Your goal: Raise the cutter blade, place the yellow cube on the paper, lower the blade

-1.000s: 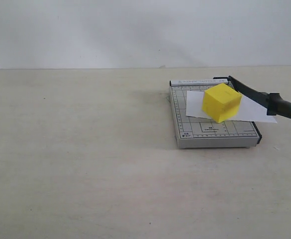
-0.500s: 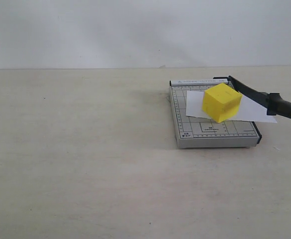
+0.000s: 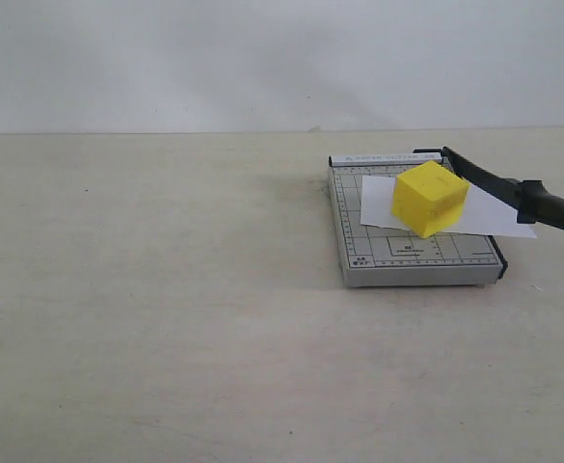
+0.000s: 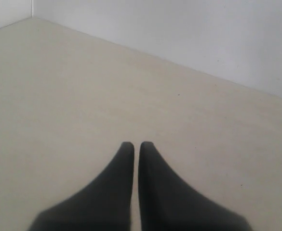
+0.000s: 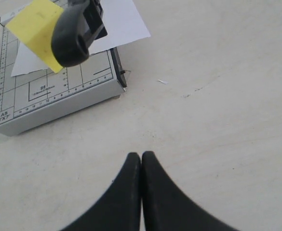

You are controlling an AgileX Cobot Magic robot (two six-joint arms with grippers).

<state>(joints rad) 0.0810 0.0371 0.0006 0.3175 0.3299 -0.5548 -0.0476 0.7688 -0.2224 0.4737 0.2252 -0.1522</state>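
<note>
My right gripper is approaching while I see the yellow cube on the paper (image 3: 429,200) and the blade's handle (image 3: 557,212) sticking out free. It should open and keep approaching until its fingers are on both sides of the blade's handle.
The yellow cube (image 3: 430,198) rests on the white paper (image 3: 494,220), which lies across the grey gridded cutter base (image 3: 359,246). The black cutter blade (image 3: 513,191) runs along the base's right side, its thick handle sticking out past the front corner, slightly raised. In the right wrist view the handle (image 5: 73,36) partly covers the cube (image 5: 34,24), with the paper (image 5: 124,24) and base (image 5: 54,103) around them. My right gripper (image 5: 141,156) is shut and empty over bare table, apart from the cutter. My left gripper (image 4: 136,146) is shut and empty above bare table.
The cutter sits on a pale beige tabletop (image 3: 166,289) with a white wall (image 3: 262,58) behind it. Neither arm shows in the exterior view. The left wrist view holds only the table and the wall (image 4: 203,33).
</note>
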